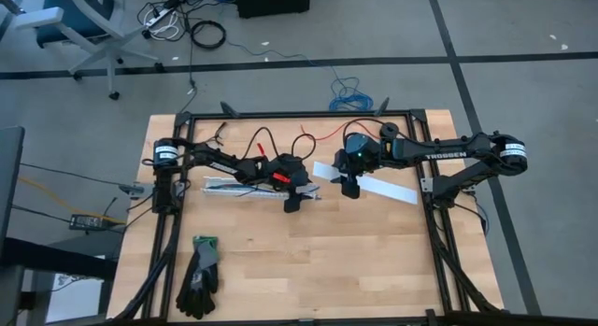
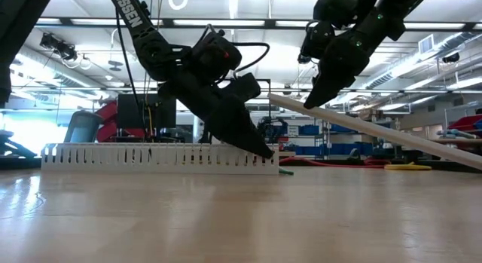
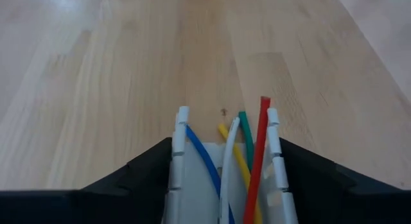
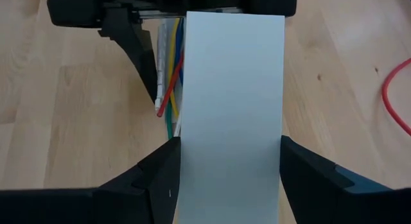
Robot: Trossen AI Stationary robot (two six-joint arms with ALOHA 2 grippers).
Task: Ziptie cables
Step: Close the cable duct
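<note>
The cover strip's raised end (image 2: 279, 101) is at an angle to the channel's open end (image 2: 274, 163), so the robot's right gripper should rotate the cover strip into line and lower it before letting go.
A white slotted channel (image 1: 248, 186) lies on the table left of centre, and its open end (image 3: 225, 185) shows in the left wrist view. The cables (image 3: 232, 161), blue, white, yellow and green with a red one beside them, lie inside it, their tips poking out of that end. My left gripper (image 3: 225, 144) straddles this end, shut on the channel (image 2: 158, 156). My right gripper (image 4: 229, 140), just right of it and higher (image 1: 350, 184), is shut on a flat white cover strip (image 4: 231, 89). My left gripper has the channel's two outer side walls (image 3: 178, 161) between its fingers, at the end nearest the table's centre. The fingers slant down from the table's left and lie along the channel, which stays on the table. My right gripper pinches the strip by its two long edges (image 4: 183, 163), some way in from its left end. The fingers (image 4: 154, 182) slant down from the right, along the strip. That end is raised (image 2: 290, 103), and the strip slopes down toward the table's right.
A pair of dark gloves (image 1: 199, 275) lies near the front left. A thin red wire (image 1: 322, 133) curls at the far side. A black frame (image 1: 308, 114) rims the table. A blue coiled cable (image 1: 350, 92) lies on the floor beyond.
</note>
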